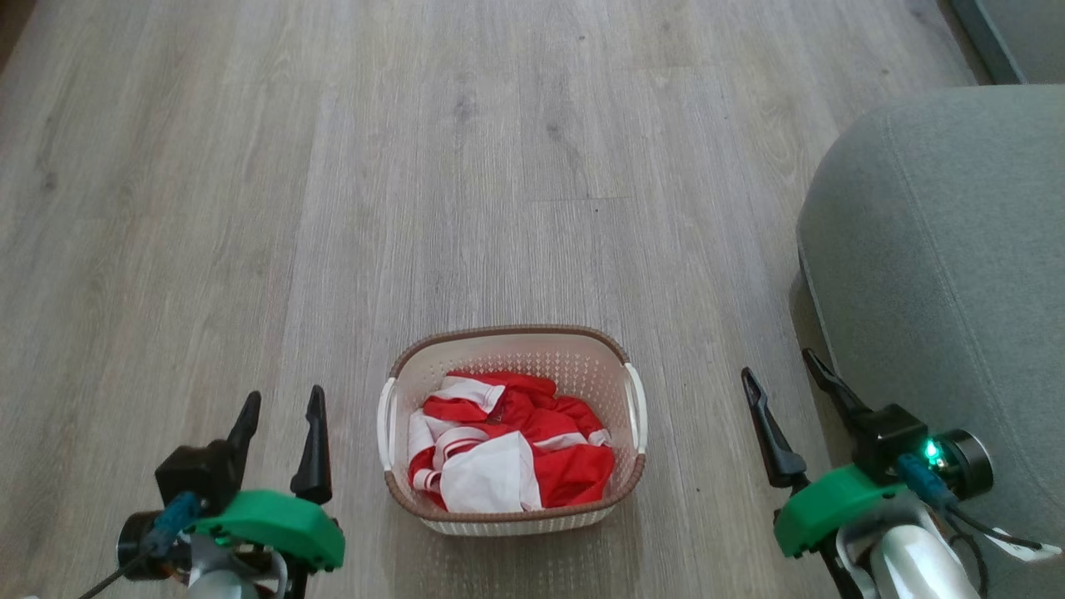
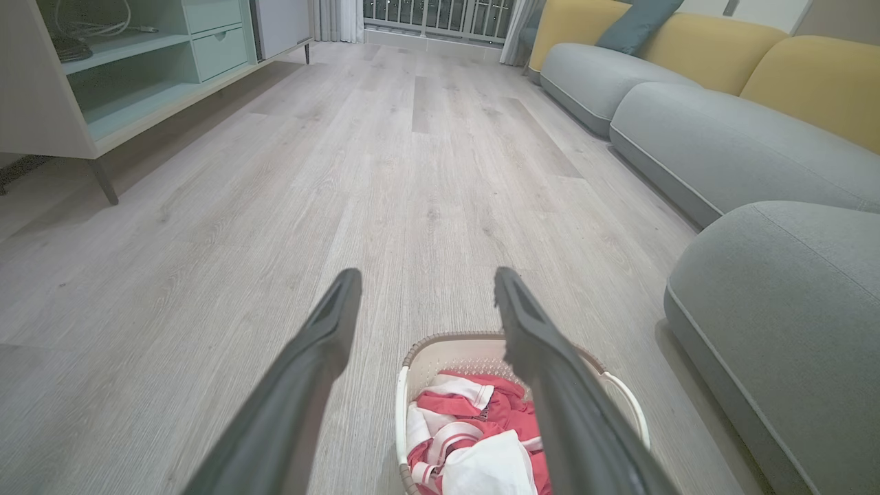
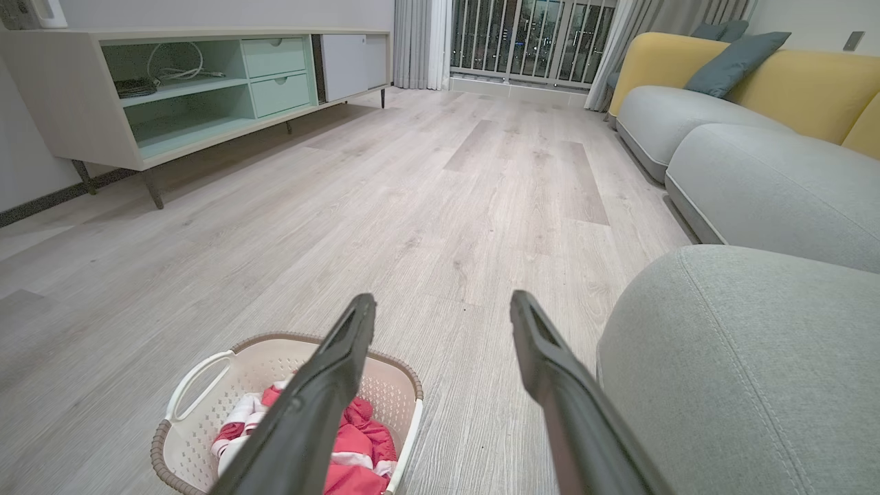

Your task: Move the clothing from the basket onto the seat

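Observation:
The white panel is on top of a red heap that has its own white band (image 1: 562, 440), so I expect another garment (image 1: 527, 403) to stay behind when I lift the top one.
The cream basket (image 1: 399, 391) with a brown rim stands on the wood floor between my two arms, and the red and white clothing (image 1: 516, 445) lies bunched inside it. The grey-green seat (image 1: 940, 249) rises at the right. My left gripper (image 1: 281, 406) is open at the lower left, left of the basket, with nothing between its fingers. My right gripper (image 1: 782, 370) is open at the lower right, between basket and seat. The left wrist view looks past its open gripper (image 2: 426, 285) down at the basket (image 2: 440, 347) and clothing (image 2: 481, 419). The right wrist view has its open gripper (image 3: 443, 308), basket (image 3: 206, 412), clothing (image 3: 364, 440) and seat (image 3: 742, 357).
Bare wood floor (image 1: 499, 166) stretches ahead of the basket. A low cabinet with shelves and drawers (image 3: 172, 89) lines the far left wall. More grey and yellow sofa sections (image 3: 756, 117) run along the right, toward a curtained window (image 3: 529, 41).

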Available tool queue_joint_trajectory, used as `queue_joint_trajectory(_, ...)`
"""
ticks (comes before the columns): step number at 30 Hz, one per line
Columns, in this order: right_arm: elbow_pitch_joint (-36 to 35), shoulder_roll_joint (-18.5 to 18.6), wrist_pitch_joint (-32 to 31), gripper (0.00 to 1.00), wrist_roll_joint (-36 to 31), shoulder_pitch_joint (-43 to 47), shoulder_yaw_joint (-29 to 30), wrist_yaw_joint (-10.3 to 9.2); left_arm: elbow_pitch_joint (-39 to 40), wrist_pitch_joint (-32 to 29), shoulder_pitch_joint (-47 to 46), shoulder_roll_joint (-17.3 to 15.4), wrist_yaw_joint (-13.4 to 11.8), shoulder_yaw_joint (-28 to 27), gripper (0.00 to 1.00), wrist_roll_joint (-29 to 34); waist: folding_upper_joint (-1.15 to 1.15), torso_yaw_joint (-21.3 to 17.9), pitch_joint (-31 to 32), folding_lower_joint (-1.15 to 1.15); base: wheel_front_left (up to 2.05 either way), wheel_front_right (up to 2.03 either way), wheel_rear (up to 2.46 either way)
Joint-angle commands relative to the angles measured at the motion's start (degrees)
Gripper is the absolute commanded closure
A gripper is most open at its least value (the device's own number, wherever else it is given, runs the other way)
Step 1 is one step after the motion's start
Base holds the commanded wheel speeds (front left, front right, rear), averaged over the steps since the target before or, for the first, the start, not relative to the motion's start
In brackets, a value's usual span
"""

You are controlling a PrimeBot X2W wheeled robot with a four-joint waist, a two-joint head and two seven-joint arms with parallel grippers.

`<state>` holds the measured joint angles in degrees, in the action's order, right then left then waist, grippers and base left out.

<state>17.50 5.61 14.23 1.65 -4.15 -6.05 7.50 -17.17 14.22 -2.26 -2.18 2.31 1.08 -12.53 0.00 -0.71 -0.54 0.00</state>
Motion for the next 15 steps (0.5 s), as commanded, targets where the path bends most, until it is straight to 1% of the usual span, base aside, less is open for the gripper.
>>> queue_joint_trajectory(1,-2.1,0.1,0.8,0.00,0.2,-2.5,-1.2,-0.01,1.6,0.8,-3.3,-0.7,-0.4,-1.5,0.00,0.1,0.00,0.0,-0.2,0.00,0.00,0.00,0.00)
queue_joint_trajectory(6,-2.1,0.2,0.8,0.00,0.2,-2.7,-1.0,-0.01,1.5,0.8,-3.4,-0.7,-0.3,-1.4,0.00,0.1,0.00,0.1,-0.7,0.00,0.00,0.00,0.00)
queue_joint_trajectory(9,-2.5,0.3,0.8,0.00,0.3,-3.4,-0.6,-0.01,1.4,0.8,-4.4,-0.7,0.1,-0.4,0.00,0.1,0.00,0.0,-2.9,0.00,0.00,0.00,0.00)
queue_joint_trajectory(12,-3.4,0.2,0.8,0.00,0.2,-4.9,0.2,-0.01,1.7,0.8,-6.4,-0.7,0.5,0.4,0.00,0.3,0.00,-0.3,-6.7,0.00,0.00,0.00,0.00)
queue_joint_trajectory(15,-4.9,0.1,0.8,0.00,0.0,-7.5,1.5,-0.01,1.7,0.8,-9.6,-0.7,1.2,1.6,0.00,1.0,0.00,-0.6,-12.1,0.00,0.00,0.00,0.00)
